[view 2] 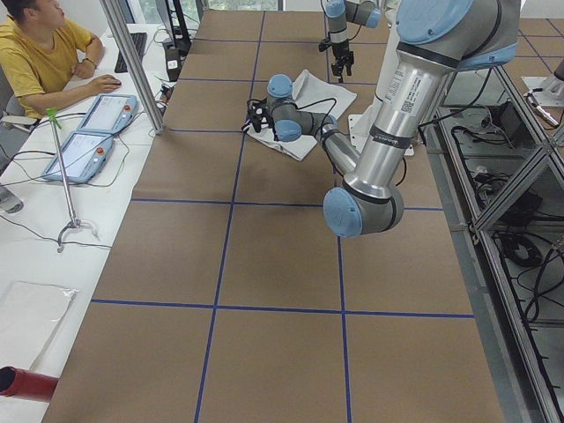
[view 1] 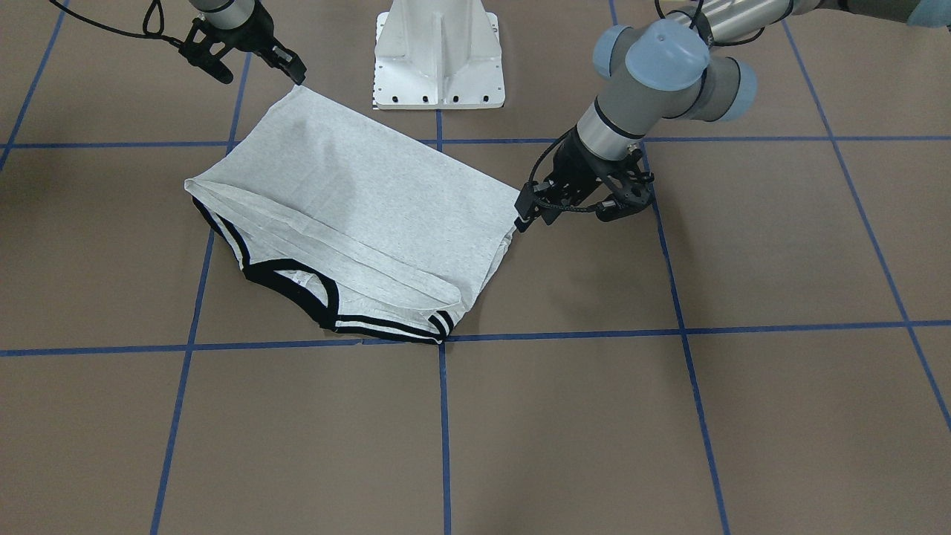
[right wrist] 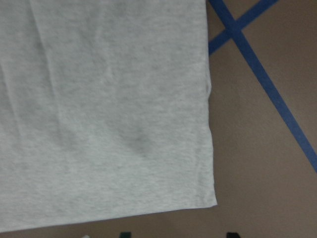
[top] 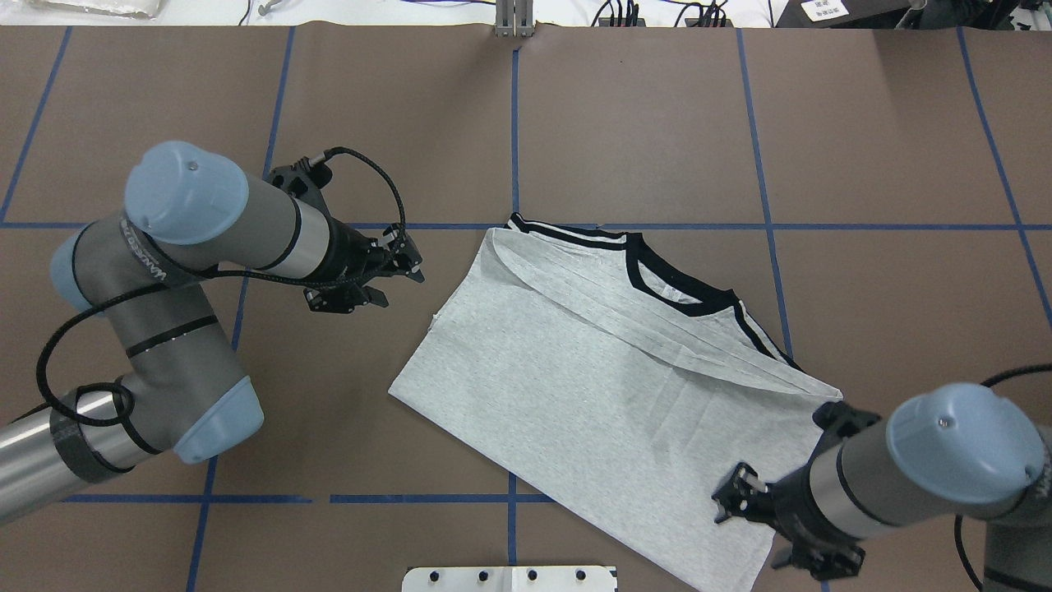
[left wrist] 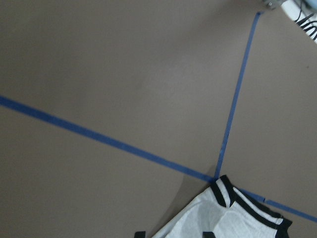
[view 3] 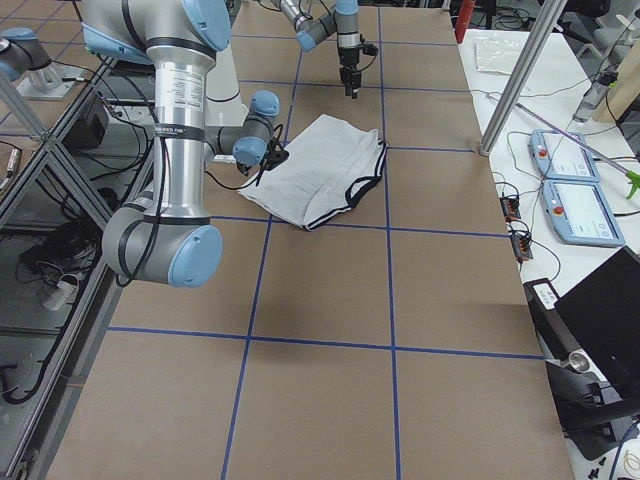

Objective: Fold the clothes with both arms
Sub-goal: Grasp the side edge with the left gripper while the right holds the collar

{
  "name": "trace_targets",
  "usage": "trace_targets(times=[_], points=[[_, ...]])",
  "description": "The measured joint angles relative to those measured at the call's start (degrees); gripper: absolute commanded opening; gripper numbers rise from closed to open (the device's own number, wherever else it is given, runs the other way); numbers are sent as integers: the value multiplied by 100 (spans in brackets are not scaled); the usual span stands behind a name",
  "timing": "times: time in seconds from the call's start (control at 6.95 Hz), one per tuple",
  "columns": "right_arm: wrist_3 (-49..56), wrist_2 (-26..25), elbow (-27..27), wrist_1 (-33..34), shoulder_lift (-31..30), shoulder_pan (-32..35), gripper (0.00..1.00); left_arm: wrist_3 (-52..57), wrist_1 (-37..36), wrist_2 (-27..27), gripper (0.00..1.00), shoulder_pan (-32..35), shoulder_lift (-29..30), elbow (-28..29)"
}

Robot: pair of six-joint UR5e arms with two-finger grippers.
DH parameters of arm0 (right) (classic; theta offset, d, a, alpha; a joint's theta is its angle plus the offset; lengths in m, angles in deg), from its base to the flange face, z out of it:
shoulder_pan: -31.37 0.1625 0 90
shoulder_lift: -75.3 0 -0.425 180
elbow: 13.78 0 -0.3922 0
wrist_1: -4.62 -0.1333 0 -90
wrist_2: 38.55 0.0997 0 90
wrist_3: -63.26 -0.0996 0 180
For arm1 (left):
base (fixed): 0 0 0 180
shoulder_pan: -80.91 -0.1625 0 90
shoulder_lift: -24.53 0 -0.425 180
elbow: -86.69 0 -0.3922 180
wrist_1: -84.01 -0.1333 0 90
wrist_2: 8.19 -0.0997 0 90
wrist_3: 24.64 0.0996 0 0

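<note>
The grey T-shirt (view 1: 383, 183) has the folded piece (view 1: 331, 250) lying flat along it, so I expect the whole T-shirt to swing around with that fold still in place when I pull its corner.
The grey T-shirt (view 1: 356, 200) lies folded on the brown table, plain side up, with its black collar (top: 682, 284) and striped shoulders toward the far side; the print is hidden. My left gripper (top: 404, 284) is open and empty, low beside the shirt's left edge (view 1: 535, 217). Its wrist view shows a striped sleeve corner (left wrist: 233, 218) beyond the fingertips. My right gripper (top: 752, 530) is open and empty just above the shirt's near right hem corner (right wrist: 99, 99). In the front-facing view it (view 1: 260, 74) hovers at that corner.
The white pedestal (view 1: 438, 52) stands at the robot's side of the table, just behind the shirt. Blue tape lines (view 1: 443, 416) grid the table. An operator (view 2: 44, 53) sits beside the table with teach pendants (view 2: 92, 132) near a metal pole (view 2: 132, 62).
</note>
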Motion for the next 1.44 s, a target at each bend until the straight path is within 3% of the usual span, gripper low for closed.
trace_targets(times=[0.43, 0.86, 1.44], points=[[475, -152, 887, 1, 1131, 1537, 100, -315, -404, -424, 64, -509, -228, -58], [887, -298, 1353, -8, 1522, 1794, 100, -638, -459, -490, 63, -872, -302, -20], [908, -338, 1405, -4, 1570, 1804, 100, -762, -585, -505, 59, -1089, -296, 32]])
